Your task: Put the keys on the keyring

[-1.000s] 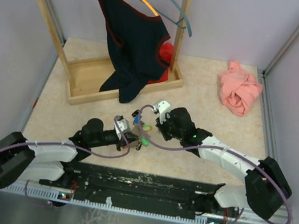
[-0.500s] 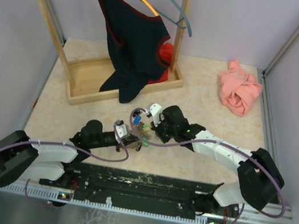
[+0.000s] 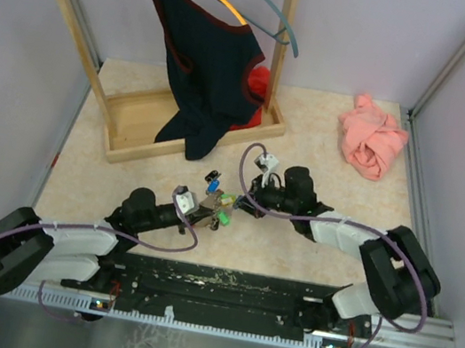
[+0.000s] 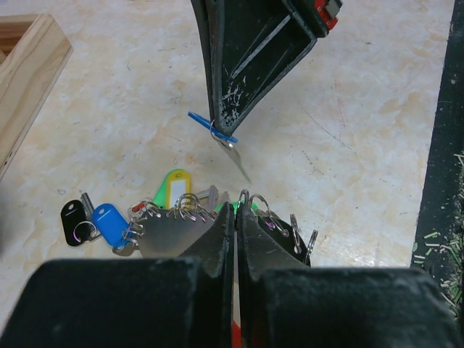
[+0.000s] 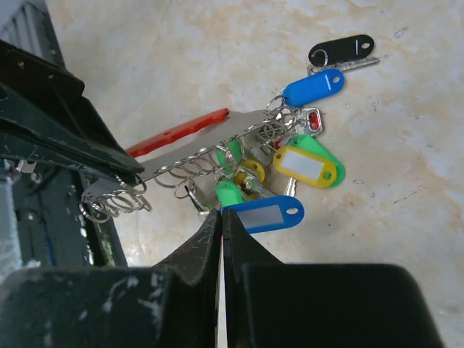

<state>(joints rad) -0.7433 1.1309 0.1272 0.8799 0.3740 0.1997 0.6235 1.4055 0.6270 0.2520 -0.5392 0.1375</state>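
Observation:
The blue-tagged key (image 5: pixel 264 215) is hanging at an angle, away from the wire ring in my left gripper (image 4: pixel 243 197). My right gripper should turn the key and move it to that ring.
My left gripper (image 4: pixel 235 199) is shut on the keyring (image 4: pixel 170 232), a flat metal strip carrying several wire rings and a red handle (image 5: pixel 177 133). Keys with coloured tags hang from it: black (image 5: pixel 341 49), blue (image 5: pixel 313 85), yellow on green (image 5: pixel 304 165). My right gripper (image 5: pixel 221 212) is shut on the edge of a blue-tagged key (image 5: pixel 268 214), close to the strip's rings. In the left wrist view the right gripper (image 4: pixel 221 130) holds the blue tag with a silvery key (image 4: pixel 235 158) dangling just above the table. From above, both grippers meet at the key cluster (image 3: pixel 220 206).
A wooden clothes rack (image 3: pixel 133 125) with a dark shirt (image 3: pixel 207 61) on a hanger stands at the back left; its base corner (image 4: pixel 29 80) is near the keys. A pink cloth (image 3: pixel 372 135) lies at the back right. A black rail (image 3: pixel 222 285) runs along the near edge.
The right wrist has pulled back to the right and turned, its gripper still at the key cluster. The left gripper has shifted slightly, still holding the keyring.

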